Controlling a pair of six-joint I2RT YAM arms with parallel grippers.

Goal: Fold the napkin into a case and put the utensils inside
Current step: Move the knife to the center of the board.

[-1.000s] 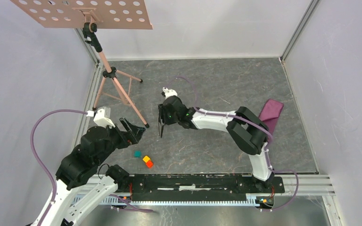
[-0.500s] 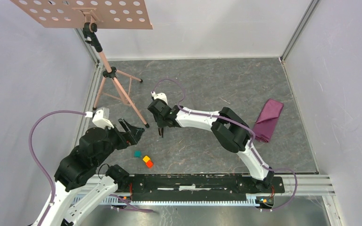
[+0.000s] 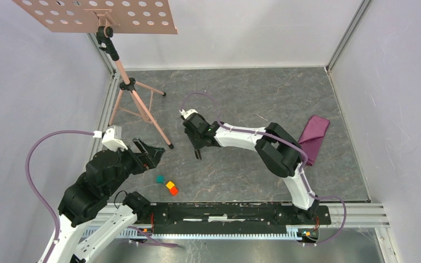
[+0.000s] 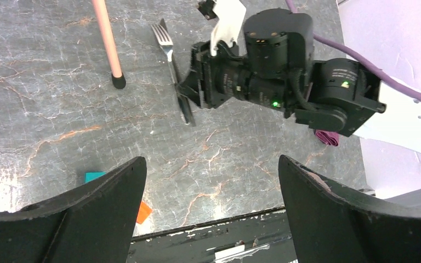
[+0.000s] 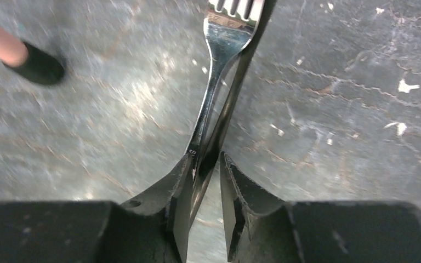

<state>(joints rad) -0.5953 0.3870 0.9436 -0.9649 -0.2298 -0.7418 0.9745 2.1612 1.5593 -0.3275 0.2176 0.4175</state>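
Note:
The fork's handle rests against the dark knife between the fingers of the robot's right gripper, so the robot should separate the two, open, and take the dark knife alone first.
The napkin lies folded into a narrow plum strip at the table's right side; a corner of the napkin shows behind the right arm. The utensils, a fork and a dark knife, lie side by side on the table left of centre. My right gripper is low over their handles. In the right wrist view the fork and knife run between the fingertips, the right one standing clear of them. My left gripper hovers wide open, holding nothing.
A pink tripod stand rises at the back left, with one rubber foot close to the fork. Teal, yellow and orange blocks sit near the black rail. Walls enclose the table.
My right gripper swung left, then back a little to the right and nearer, and its jaws narrowed around the utensils. The left arm drew back slightly and stayed open.

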